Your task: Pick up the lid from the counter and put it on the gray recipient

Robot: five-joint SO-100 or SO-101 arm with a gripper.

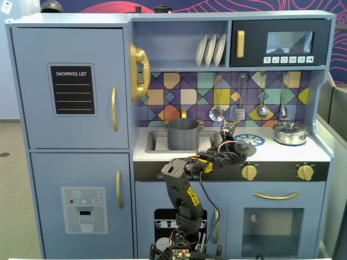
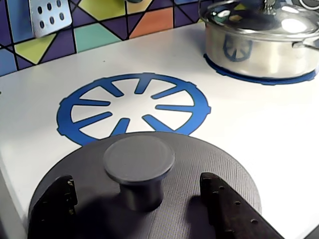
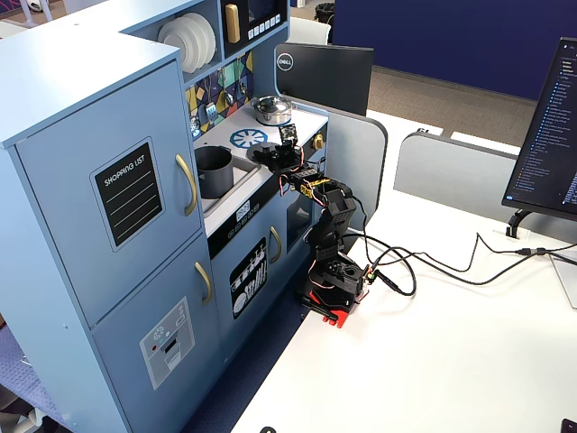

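Note:
The gray recipient's round rim (image 1: 183, 123) and the lid (image 1: 248, 148) look about equally wide, so I expect the lid to sit flat across that rim when I lower it.
The lid (image 2: 199, 169) is a matte dark-gray disc with a round center knob (image 2: 139, 160). It lies flat on the white counter, just in front of a blue burner mark (image 2: 132, 107). My gripper (image 2: 137, 191) is open, with one black finger (image 2: 55, 204) left of the knob and the other finger (image 2: 224, 204) right of it, both clear of it. In a fixed view the gripper (image 1: 234, 146) hovers over the lid (image 1: 244, 148). The gray recipient (image 1: 183, 134) stands upright in the sink, left of the lid, and also shows in another fixed view (image 3: 214, 171).
A shiny silver pot with its lid (image 2: 259, 42) sits on the far right burner (image 1: 290, 132). Utensils hang on the tiled backsplash (image 1: 217, 111). The sink wall (image 1: 154, 142) lies between the counter and the gray pot. Gold knobs (image 1: 249, 172) line the front edge.

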